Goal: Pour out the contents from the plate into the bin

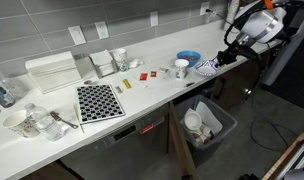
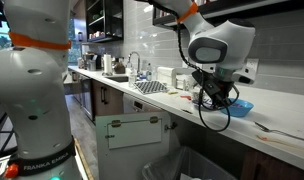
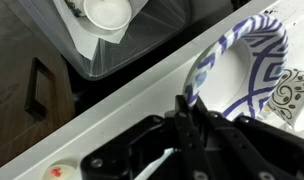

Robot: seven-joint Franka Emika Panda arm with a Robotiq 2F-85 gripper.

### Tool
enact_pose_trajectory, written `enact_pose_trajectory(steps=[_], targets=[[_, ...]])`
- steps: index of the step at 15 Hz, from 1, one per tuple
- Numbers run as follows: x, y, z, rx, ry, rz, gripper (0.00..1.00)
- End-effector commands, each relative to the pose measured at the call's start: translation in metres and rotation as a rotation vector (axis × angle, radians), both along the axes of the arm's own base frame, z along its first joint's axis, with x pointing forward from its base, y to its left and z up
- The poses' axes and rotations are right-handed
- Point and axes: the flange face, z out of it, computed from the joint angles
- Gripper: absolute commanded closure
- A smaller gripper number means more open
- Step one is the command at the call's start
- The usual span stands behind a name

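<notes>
The robot's gripper has the empty plate over the open counter next to the white mug. It should keep moving the plate down until the plate lies flat, and then let go.
The plate (image 1: 206, 68), white with a blue pattern, is at the right end of the counter, just past the white mug. In the wrist view the plate (image 3: 244, 55) lies over the counter's edge, and my gripper (image 3: 184, 108) is shut on its near rim. The gripper also shows in both exterior views (image 1: 219, 60) (image 2: 209, 98). The dark grey bin (image 1: 225, 128) stands on the floor below the counter edge and holds white cups and paper. In the wrist view the bin (image 3: 152, 35) is at the top, beyond the counter's edge. There is nothing on the plate.
A bright blue bowl (image 1: 189, 57) and a white mug (image 1: 181, 68) stand next to the plate. Small red items (image 1: 144, 76), a checkered mat (image 1: 98, 102) and a white rack (image 1: 52, 72) lie further along. A large white robot body (image 2: 32, 90) fills the foreground.
</notes>
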Motion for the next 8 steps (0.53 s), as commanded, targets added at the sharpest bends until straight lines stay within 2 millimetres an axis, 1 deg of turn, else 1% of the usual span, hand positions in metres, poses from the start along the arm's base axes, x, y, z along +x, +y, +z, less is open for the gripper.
enact_pose_trajectory(steps=[1, 8], targets=[[0.014, -0.009, -0.012, 0.021, 0.017, -0.006, 0.98], [0.032, -0.021, -0.029, 0.009, 0.034, -0.018, 0.98]])
